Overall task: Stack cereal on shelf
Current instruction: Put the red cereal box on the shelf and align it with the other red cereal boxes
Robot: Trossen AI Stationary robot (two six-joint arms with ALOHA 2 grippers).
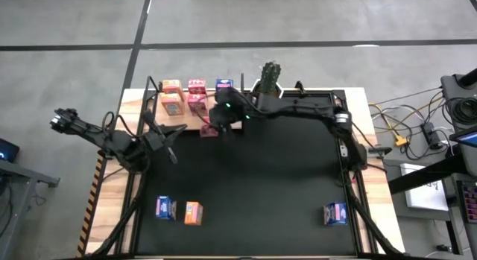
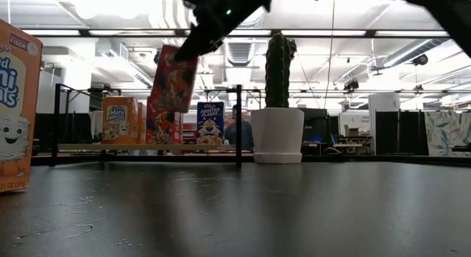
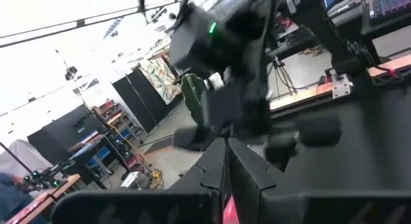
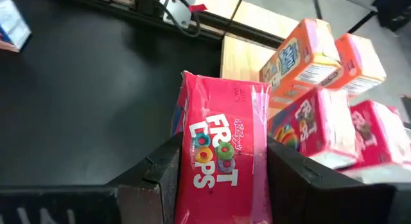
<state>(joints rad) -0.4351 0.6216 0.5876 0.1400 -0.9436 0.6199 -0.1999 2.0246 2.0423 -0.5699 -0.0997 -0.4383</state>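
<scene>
The robot's right gripper is holding the pink-red box at a tilt and out of line with the pink-red row, so the robot should put the box down first and then push its side with closed fingers.
My right gripper is shut on a pink-red cereal box and holds it in the air just in front of the shelf; the box also shows in the low view. On the light-wood shelf board stand two orange boxes, two pink-red boxes and one blue box. My left gripper hangs shut and empty over the mat's left part, near the shelf's front. My right gripper pinches the pink-red box by its broad front and back faces, one finger on each, the narrow top end facing the wrist camera. The fingers come from above at a slant. The box hangs below them, tilted and clear of the mat and shelf.
A cactus in a white pot stands on the table right of the shelf. On the black mat near the front edge stand a blue box, an orange box and, at the right, another blue box.
</scene>
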